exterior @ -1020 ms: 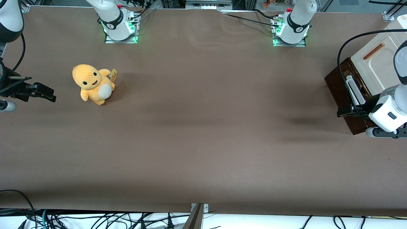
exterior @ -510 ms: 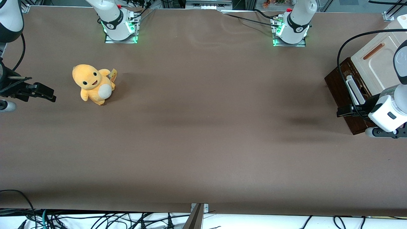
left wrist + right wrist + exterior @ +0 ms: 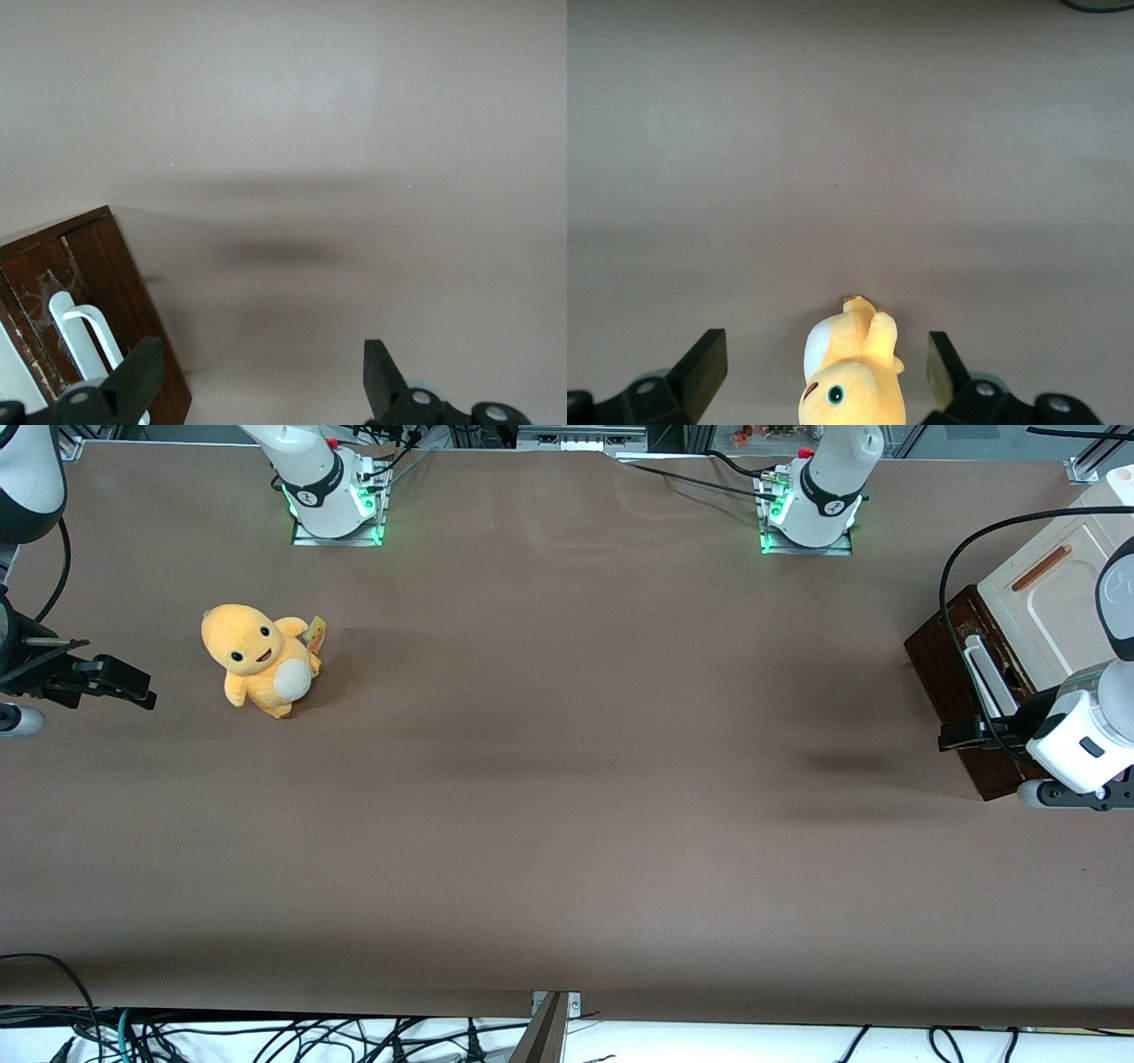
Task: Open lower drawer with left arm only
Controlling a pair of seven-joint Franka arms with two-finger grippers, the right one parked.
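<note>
I expect the cream cabinet (image 3: 1060,606) to drag along a little when I pull the lower drawer, because the cabinet just rests on the table with nothing holding it in place.
The lower drawer (image 3: 941,675) shows its dark brown wood front with a white loop handle (image 3: 982,677), toward the working arm's end of the table. In the left wrist view the same drawer front (image 3: 106,283) and handle (image 3: 84,332) appear. My left arm (image 3: 1085,735) hangs over the drawer's nearer corner. Its gripper (image 3: 964,735) is just in front of the drawer, by the handle's nearer end. The gripper (image 3: 261,381) is open with nothing between its fingers. One finger (image 3: 142,376) overlaps the drawer front beside the handle, and the other finger (image 3: 379,372) is over bare table.
A cream cabinet (image 3: 1054,602) with an orange-brown strip (image 3: 1041,567) sits above the drawer. A yellow plush toy (image 3: 261,660) stands toward the parked arm's end of the table. Two arm bases (image 3: 806,509) are mounted along the table edge farthest from the front camera. A brown cloth (image 3: 567,779) covers the table.
</note>
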